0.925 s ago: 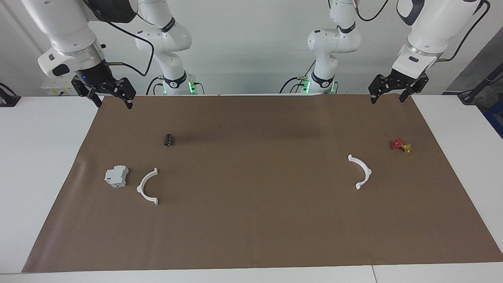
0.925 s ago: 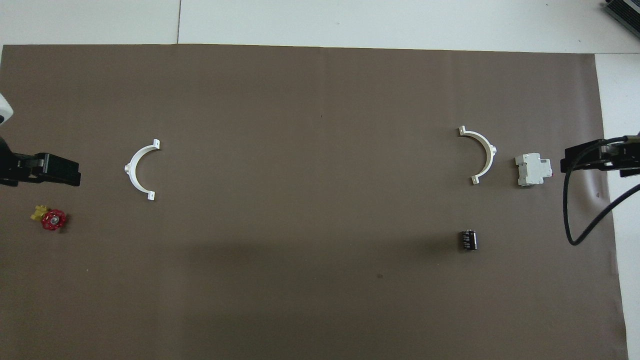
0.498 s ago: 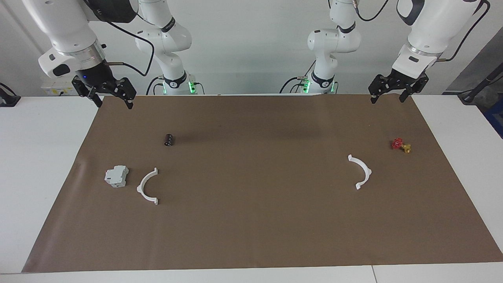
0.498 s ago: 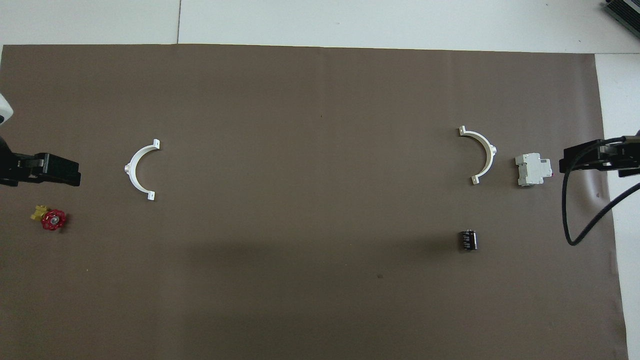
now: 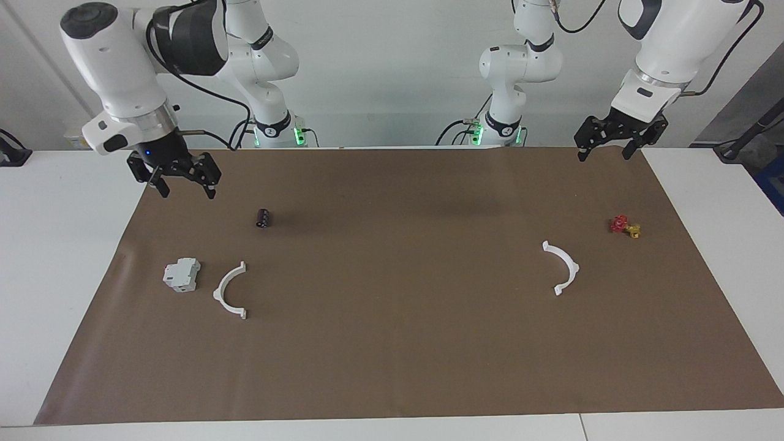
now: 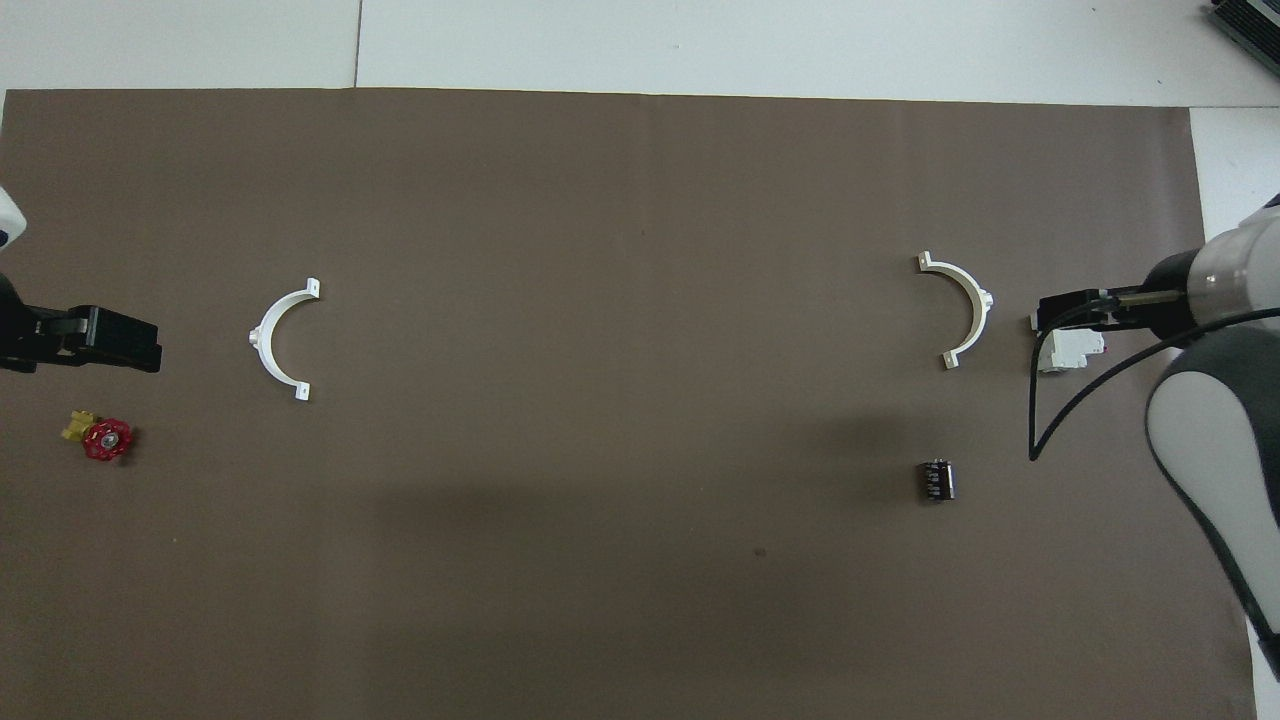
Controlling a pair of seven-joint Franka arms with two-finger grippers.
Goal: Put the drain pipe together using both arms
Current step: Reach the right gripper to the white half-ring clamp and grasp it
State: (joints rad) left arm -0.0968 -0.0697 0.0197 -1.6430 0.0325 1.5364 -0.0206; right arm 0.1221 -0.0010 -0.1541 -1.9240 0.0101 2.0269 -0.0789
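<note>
I should go on moving down until my fingers are on both sides of the arc's middle [image 6: 980, 305] and then close them, because the white arc's curved back [image 6: 988, 300] faces my right gripper, clear of the block.
Two white half-ring arcs lie apart on the brown mat [image 5: 392, 367]. One arc [image 5: 218, 293] lies toward the right arm's end, also in the overhead view [image 6: 978, 300]. The other arc [image 5: 572, 264] lies toward the left arm's end, also in the overhead view [image 6: 262, 335]. My right gripper [image 5: 187, 191] is open and empty, raised over the mat's edge; from overhead [image 6: 1065, 315] it covers part of the grey-white block. My left gripper [image 5: 603, 156] is open and empty, raised over the mat's side, away from the corner, in the overhead view [image 6: 90, 345].
A grey-white boxy block [image 5: 182, 274] sits beside the right arm's arc. A small black cylinder [image 5: 263, 218] lies nearer to the robots than that arc. A red-and-yellow valve [image 5: 625, 226] lies near the left arm's arc.
My right arm has swung lower and toward the table's middle, so its gripper now hangs over the mat near the block. The left arm and all parts have not moved.
</note>
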